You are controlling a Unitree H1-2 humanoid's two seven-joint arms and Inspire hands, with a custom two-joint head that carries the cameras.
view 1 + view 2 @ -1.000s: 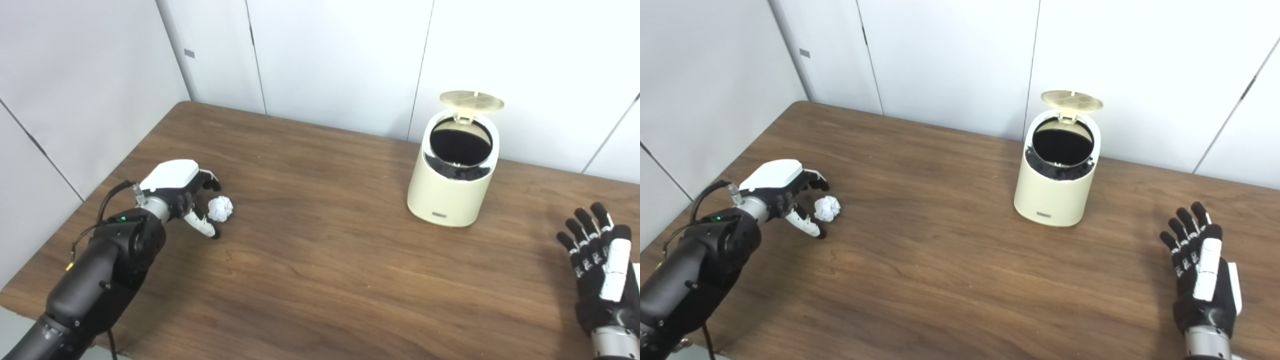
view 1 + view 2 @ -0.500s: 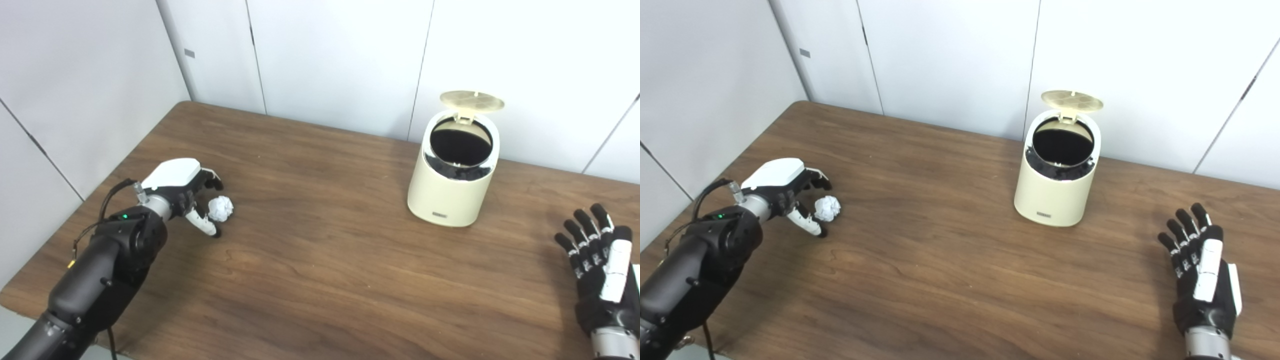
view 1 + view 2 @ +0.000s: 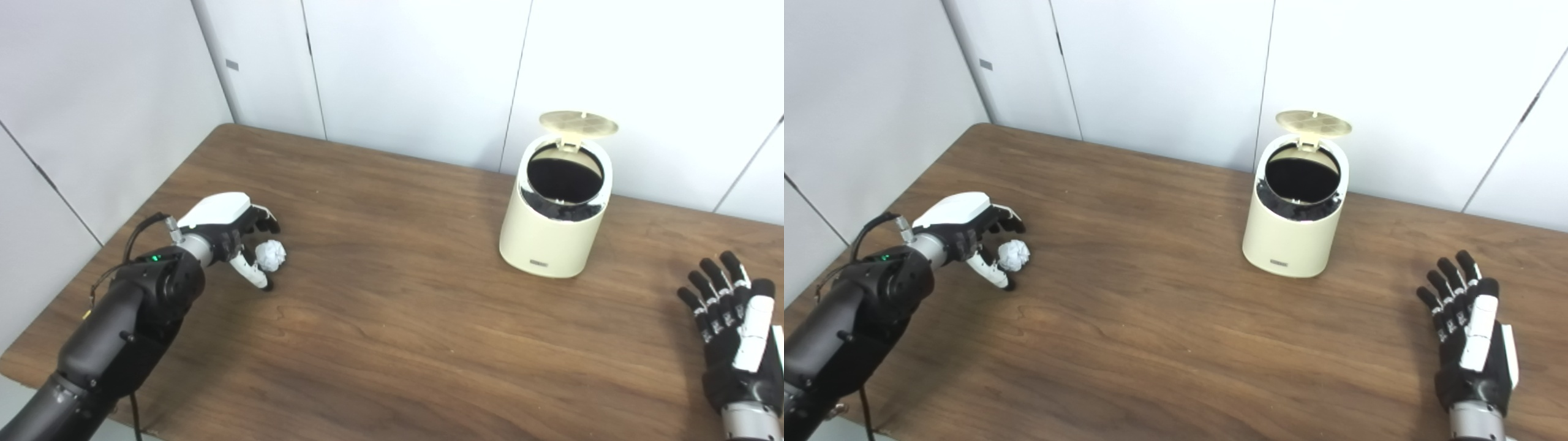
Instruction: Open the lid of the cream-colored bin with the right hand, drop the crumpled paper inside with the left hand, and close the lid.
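Note:
I will close the raised round lid [image 3: 579, 124], joined by a small hinge [image 3: 568, 144] to the back of the bin's rim, so it will swing forward, covering the bin's opening.
The cream-colored bin [image 3: 554, 236] stands at the back right of the table with its round lid [image 3: 579, 122] flipped up and its dark inside showing. A white crumpled paper ball [image 3: 271, 255] lies on the wood at the left. My left hand [image 3: 229, 229] curls around the ball from the left, fingers above and thumb below, open and not closed on it. My right hand [image 3: 732, 331] hovers at the front right, open with fingers spread, well away from the bin.
The brown wooden table [image 3: 392, 331] runs to white wall panels [image 3: 416, 73] close behind the bin. Its left edge lies just beside my left arm [image 3: 116, 324].
My left hand has crept a little forward and right, its fingers now reaching over the paper ball. My right hand has held still. The bin and ball have not moved.

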